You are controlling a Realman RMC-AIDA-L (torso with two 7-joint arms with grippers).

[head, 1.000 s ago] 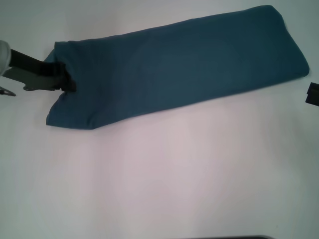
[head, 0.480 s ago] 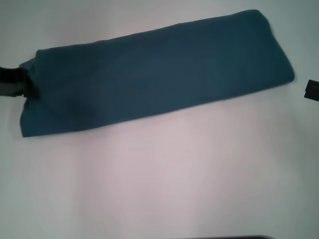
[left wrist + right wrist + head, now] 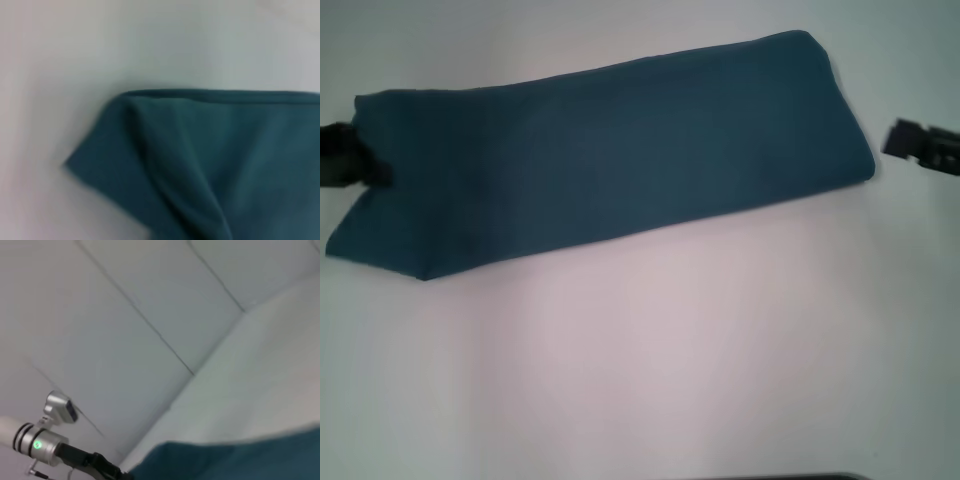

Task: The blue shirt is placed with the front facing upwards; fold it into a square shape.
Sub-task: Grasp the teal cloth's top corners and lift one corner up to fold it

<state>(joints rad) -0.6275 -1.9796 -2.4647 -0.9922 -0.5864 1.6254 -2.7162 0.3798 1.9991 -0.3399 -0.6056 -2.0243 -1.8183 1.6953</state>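
My gripper will lift, and the shirt strip (image 3: 620, 155) will bend mid-length, the shirt's free half lying flat, since the blue shirt's end (image 3: 380, 190) puckers limply at my left gripper.
The blue shirt (image 3: 610, 150) lies on the white table (image 3: 640, 360) as a long folded strip, running from the near left to the far right, plain side up. My left gripper (image 3: 360, 168) is at the strip's left end, shut on the cloth's edge there. The left wrist view shows that end of the blue shirt (image 3: 210, 160) with a raised crease and one corner sticking out. My right gripper (image 3: 918, 145) reaches in from the right edge, a short way off the shirt's right end and not touching it. In the right wrist view the blue shirt (image 3: 240, 460) fills the lower edge.
The left arm (image 3: 47, 445), with a green light on it, shows far off in the right wrist view against a pale panelled wall (image 3: 125, 315). Bare white table (image 3: 640, 360) spreads in front of the shirt. A dark strip (image 3: 780, 477) shows at the near edge.
The shirt has slid to the left with my left gripper holding its left end. My right gripper has come further into view from the right.
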